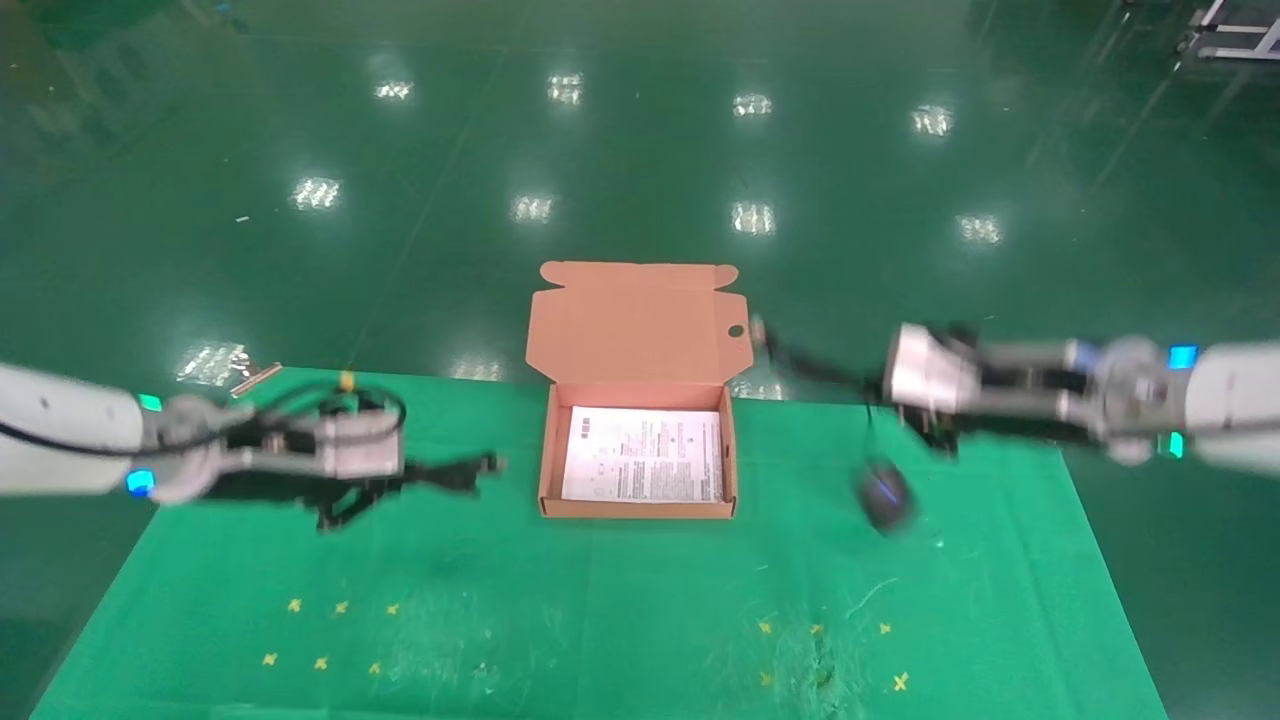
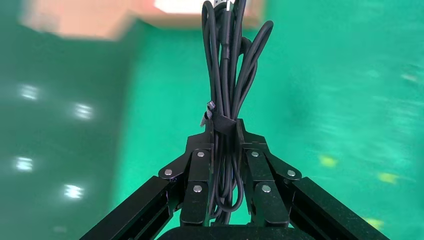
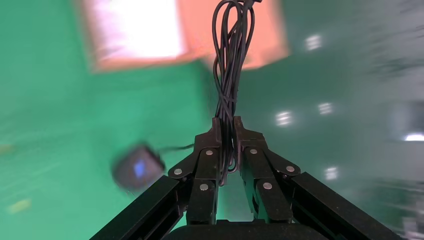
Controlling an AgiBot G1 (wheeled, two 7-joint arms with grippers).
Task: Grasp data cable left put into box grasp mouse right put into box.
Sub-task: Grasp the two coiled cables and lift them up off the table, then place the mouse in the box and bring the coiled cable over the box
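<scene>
The data cable (image 1: 456, 472) and the hanging mouse both face the small box (image 1: 642, 454), so next my left gripper moves back before my right gripper lowers the mouse inside.
The open cardboard box (image 1: 548, 455) sits at the table's far middle, lid flap up, with a white leaflet (image 1: 643, 455) inside. My left gripper (image 1: 432, 470) is to the left of the box, above the cloth, shut on the bundled black data cable (image 1: 475, 466), which points toward the box. In the left wrist view the gripper (image 2: 225, 125) clamps the cable (image 2: 227, 70) at its tie. My right gripper (image 1: 872, 385) is to the right of the box, shut on the mouse's looped cord (image 3: 230, 60). The black mouse (image 1: 885, 497) dangles below it, also seen in the right wrist view (image 3: 137, 168).
A green cloth (image 1: 620, 610) covers the table, with small yellow marks near the front left and front right. Beyond the table's far edge is the shiny green floor (image 1: 640, 150). The box shows blurred in both wrist views (image 2: 75, 20) (image 3: 150, 30).
</scene>
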